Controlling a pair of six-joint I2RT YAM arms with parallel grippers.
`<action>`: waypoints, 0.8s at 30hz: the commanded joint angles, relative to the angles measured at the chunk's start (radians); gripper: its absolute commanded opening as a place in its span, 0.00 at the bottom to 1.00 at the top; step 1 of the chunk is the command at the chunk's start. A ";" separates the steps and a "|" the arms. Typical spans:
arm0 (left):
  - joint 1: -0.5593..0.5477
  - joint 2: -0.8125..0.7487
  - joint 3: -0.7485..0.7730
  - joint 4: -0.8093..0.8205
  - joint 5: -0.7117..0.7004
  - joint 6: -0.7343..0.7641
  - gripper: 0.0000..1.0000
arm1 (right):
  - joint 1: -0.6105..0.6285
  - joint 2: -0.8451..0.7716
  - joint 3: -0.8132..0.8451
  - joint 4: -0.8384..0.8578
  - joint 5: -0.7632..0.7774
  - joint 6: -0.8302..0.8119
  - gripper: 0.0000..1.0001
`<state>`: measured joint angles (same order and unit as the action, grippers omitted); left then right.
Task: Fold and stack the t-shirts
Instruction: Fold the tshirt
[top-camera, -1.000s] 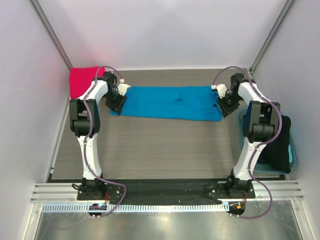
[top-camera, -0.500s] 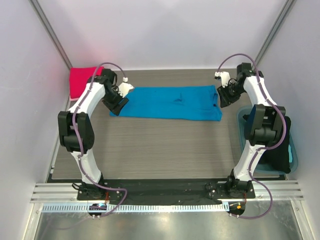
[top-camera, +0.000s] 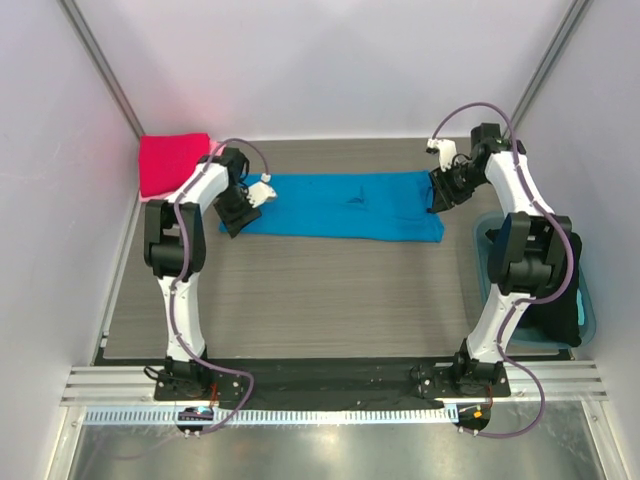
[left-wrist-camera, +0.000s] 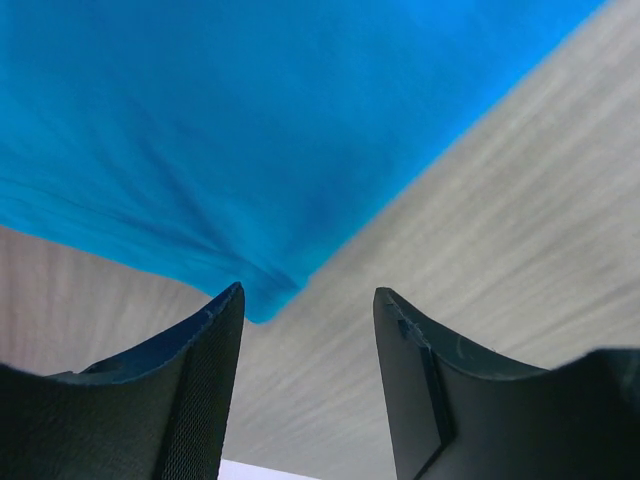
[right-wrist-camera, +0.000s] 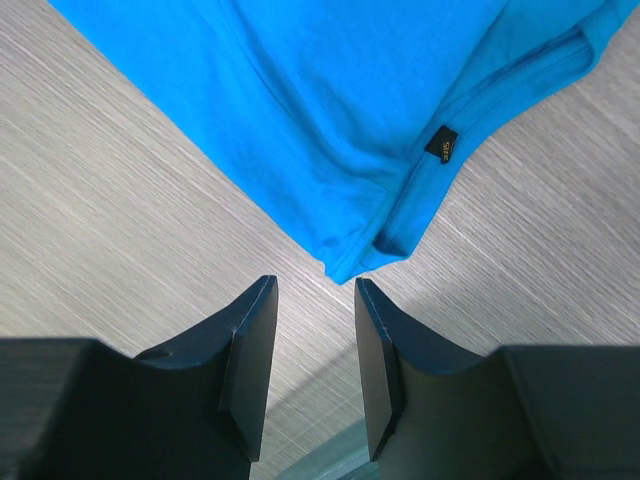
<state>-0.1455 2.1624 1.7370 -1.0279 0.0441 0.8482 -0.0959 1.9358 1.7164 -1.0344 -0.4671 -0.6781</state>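
The blue t-shirt (top-camera: 325, 206) is lying crosswise along the back. Next, my right gripper takes hold of its label end (right-wrist-camera: 441, 144) while my left gripper swings the other end toward the front.
The bright blue t-shirt (top-camera: 340, 205) lies folded into a long flat strip across the back of the table. My left gripper (top-camera: 231, 220) is open and empty at its left end. In the left wrist view, a corner of the blue cloth (left-wrist-camera: 262, 300) lies just beyond the gripper (left-wrist-camera: 308, 300). My right gripper (top-camera: 437, 200) is open and empty at the shirt's right end. In the right wrist view, a shirt corner (right-wrist-camera: 345, 268) with a small dark label (right-wrist-camera: 444, 146) lies just beyond the gripper (right-wrist-camera: 315, 290). The crimson red t-shirt (top-camera: 172, 163) lies folded at the back left. The pale pink shirt is partly in view under the red one.
A translucent blue plastic tub (top-camera: 589, 305) holding dark cloth (top-camera: 556, 290) stands at the right edge, beside the right arm. White walls close in the left, back and right sides. The wood-grain table (top-camera: 330, 300) extends in front of the blue shirt.
Both grippers have shifted a little at the ends of the blue shirt: the left one turned and moved slightly right, the right one drew back and up. The shirt lies as before.
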 joint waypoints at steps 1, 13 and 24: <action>0.004 0.028 0.082 -0.032 -0.013 0.034 0.55 | 0.004 -0.100 0.000 -0.009 -0.042 0.020 0.43; 0.012 -0.001 -0.005 -0.172 0.002 0.075 0.18 | 0.004 -0.135 -0.038 0.017 -0.039 0.049 0.43; -0.031 -0.206 -0.188 -0.051 -0.048 -0.012 0.33 | 0.019 -0.044 0.028 0.108 -0.108 0.143 0.42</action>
<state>-0.1665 2.0445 1.5467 -1.1667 0.0311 0.8703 -0.0887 1.9038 1.6897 -0.9646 -0.5240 -0.5728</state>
